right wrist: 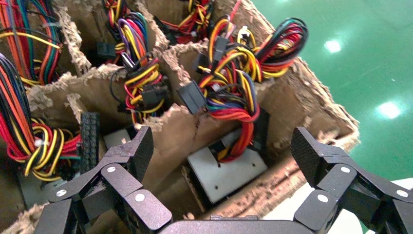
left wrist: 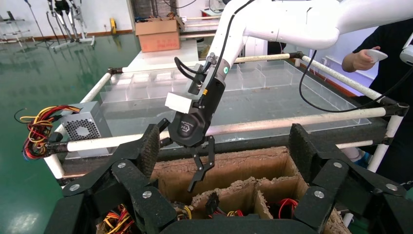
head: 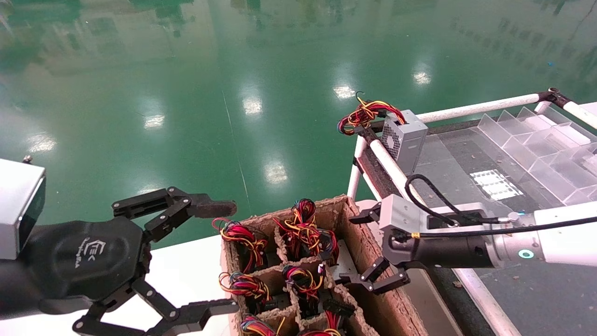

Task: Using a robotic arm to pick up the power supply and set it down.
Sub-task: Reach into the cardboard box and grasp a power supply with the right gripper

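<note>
The robot's right gripper should lift the grey unit (head: 344, 262) by its wire bundle (head: 328, 245), because the unit sits deep in its cell, across the box from the left gripper.
The power supply shows as a grey metal box with a bundle of wires. There are also wire-topped power supplies in the cells of a cardboard box (head: 385, 308) (left wrist: 243, 168). My right gripper (head: 357, 249) (right wrist: 221, 146) (left wrist: 176, 157) hangs open over the box's far right cell. Its fingers straddle the power supply (right wrist: 229, 173) with a red-yellow-black wire bundle, without touching it. My left gripper (head: 228, 256) (left wrist: 225, 141) is open and empty at the box's left side. A like power supply with a perforated vent face (head: 405, 137) (left wrist: 83, 127) stands on the corner of the table.
Right of the box is a table with a white pipe rail (head: 480, 108) and clear acrylic dividers (head: 536, 140). The box sits on a white surface (head: 186, 270) above green floor. A person (left wrist: 384, 53) stands beyond the table, and a brown carton (left wrist: 158, 35) is far back.
</note>
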